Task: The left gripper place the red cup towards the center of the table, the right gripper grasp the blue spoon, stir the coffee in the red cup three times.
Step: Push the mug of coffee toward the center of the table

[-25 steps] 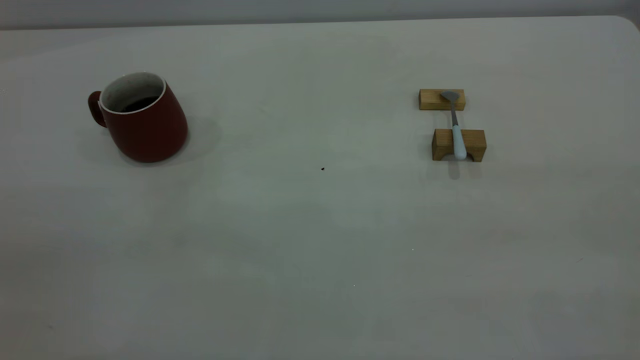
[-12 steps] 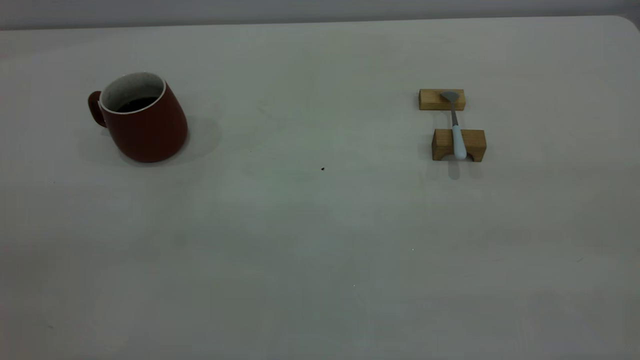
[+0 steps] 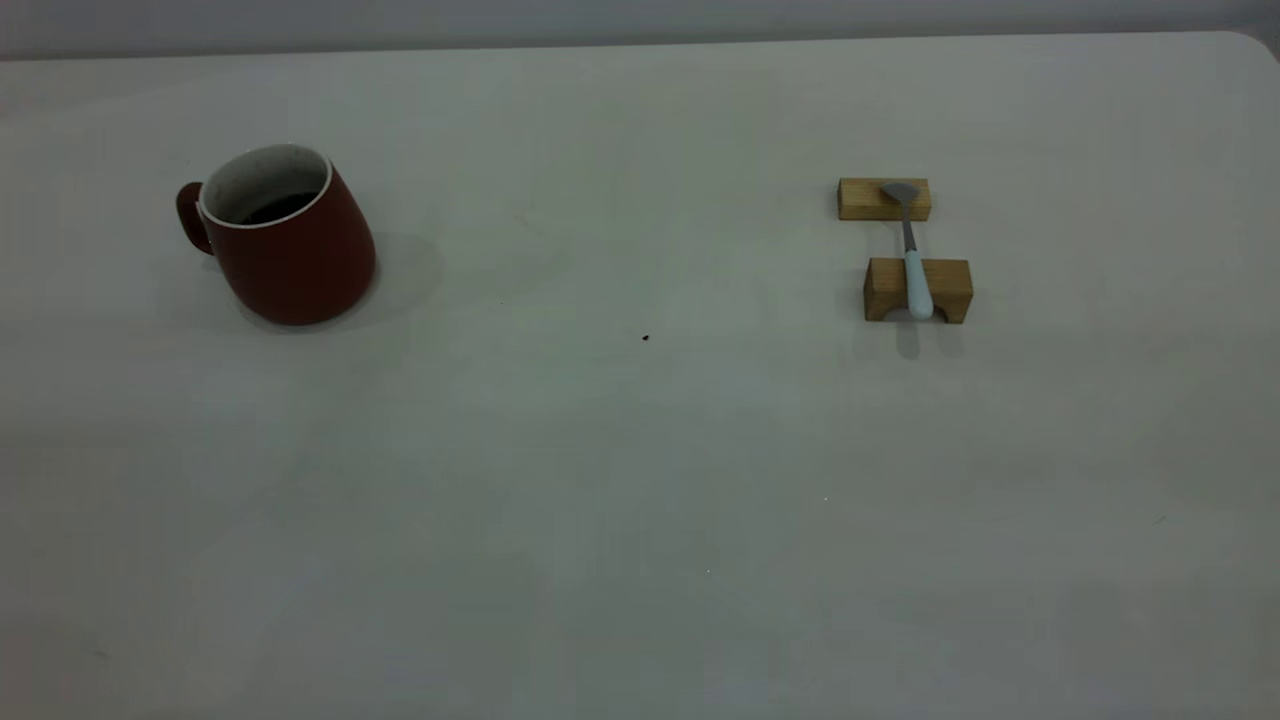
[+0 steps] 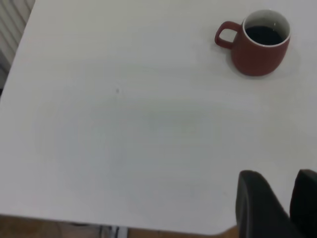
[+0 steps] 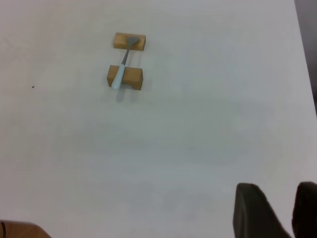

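I should now move my left gripper toward the red cup's handle (image 3: 188, 218) and close it around the handle there, since the red cup is upright and its handle faces open table (image 3: 126, 222).
The red cup (image 3: 288, 243) stands upright at the table's (image 3: 640, 480) left side, handle pointing left, with dark coffee (image 3: 277, 207) inside. It also shows in the left wrist view, the red cup (image 4: 260, 42) far from my left gripper (image 4: 278, 174), which hangs open and empty near the table's edge. The blue spoon (image 3: 912, 262) lies across two wooden blocks at the right, bowl on the far block. In the right wrist view the blue spoon (image 5: 121, 69) is far from my right gripper (image 5: 277, 186), which is open and empty. Neither gripper shows in the exterior view.
The flat far block (image 3: 884, 199) and the arched near block (image 3: 918, 290) carry the spoon. A tiny dark speck (image 3: 645, 338) marks the table's middle. The table's rounded corner (image 3: 1255, 45) is at the far right.
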Controlling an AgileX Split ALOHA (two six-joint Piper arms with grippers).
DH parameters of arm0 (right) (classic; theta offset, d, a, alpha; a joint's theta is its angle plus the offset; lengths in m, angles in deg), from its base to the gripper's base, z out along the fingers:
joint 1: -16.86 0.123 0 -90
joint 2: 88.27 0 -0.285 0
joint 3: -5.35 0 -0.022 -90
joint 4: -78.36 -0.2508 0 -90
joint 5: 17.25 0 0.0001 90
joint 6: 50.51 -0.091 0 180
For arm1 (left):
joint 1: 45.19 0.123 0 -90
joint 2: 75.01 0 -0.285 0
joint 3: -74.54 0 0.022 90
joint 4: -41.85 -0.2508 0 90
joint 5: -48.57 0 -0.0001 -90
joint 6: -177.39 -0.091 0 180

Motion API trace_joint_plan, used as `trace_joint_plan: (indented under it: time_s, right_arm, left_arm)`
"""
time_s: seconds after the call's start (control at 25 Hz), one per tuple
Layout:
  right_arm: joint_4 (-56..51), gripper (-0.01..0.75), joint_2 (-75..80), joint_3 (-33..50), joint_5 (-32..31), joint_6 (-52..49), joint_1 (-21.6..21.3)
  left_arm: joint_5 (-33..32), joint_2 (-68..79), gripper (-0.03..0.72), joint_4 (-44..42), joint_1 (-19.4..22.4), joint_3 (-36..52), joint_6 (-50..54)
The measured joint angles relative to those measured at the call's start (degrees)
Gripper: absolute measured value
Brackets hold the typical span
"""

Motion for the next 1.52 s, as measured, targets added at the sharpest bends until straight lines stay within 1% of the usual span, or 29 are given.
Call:
trace_joint_plan:
  time_s: [0.08,0.28,0.4,0.44,0.56,0.6,0.72,0.76,0.8,0.96,1.16,1.4,1.52]
  right_arm:
    - [0.0,0.237,0.0,0.0,0.0,0.0,0.0]
    - [0.0,0.237,0.0,0.0,0.0,0.0,0.0]
    - [0.0,0.237,0.0,0.0,0.0,0.0,0.0]
    - [0.0,0.237,0.0,0.0,0.0,0.0,0.0]
    - [0.0,0.237,0.0,0.0,0.0,0.0,0.0]
    - [0.0,0.237,0.0,0.0,0.0,0.0,0.0]
    - [0.0,0.237,0.0,0.0,0.0,0.0,0.0]
    - [0.0,0.237,0.0,0.0,0.0,0.0,0.0]
    - [0.0,0.237,0.0,0.0,0.0,0.0,0.0]
    - [0.0,0.237,0.0,0.0,0.0,0.0,0.0]
    - [0.0,0.237,0.0,0.0,0.0,0.0,0.0]
    - [0.0,0.237,0.0,0.0,0.0,0.0,0.0]
    - [0.0,0.237,0.0,0.0,0.0,0.0,0.0]
  left_arm:
    - [2.9,8.0,0.238,0.0,0.0,-1.9,-2.0]
    - [7.7,29.3,0.24,-0.6,0.0,-7.9,-8.5]
    - [11.7,39.7,0.275,-0.8,0.0,-11.6,-13.7]
    - [12.6,43.2,0.297,-0.9,0.0,-12.8,-15.1]
    - [14.7,53.3,0.415,-0.9,0.0,-16.5,-18.6]
    - [15.1,57.0,0.479,-0.9,0.0,-18.5,-19.1]
    - [15.9,67.4,0.621,-1.0,0.0,-24.3,-20.6]
    - [16.0,70.9,0.658,-1.0,0.0,-26.1,-21.5]
    - [16.0,74.4,0.672,-1.0,0.0,-28.1,-22.6]
    - [15.7,85.6,0.674,-1.0,0.0,-35.4,-27.4]
    - [13.0,96.4,0.661,-1.1,0.0,-44.0,-37.6]
    - [12.2,104.7,0.651,-1.8,-1.0,-50.4,-53.3]
    - [12.8,108.7,0.647,-3.2,-2.2,-52.5,-58.4]
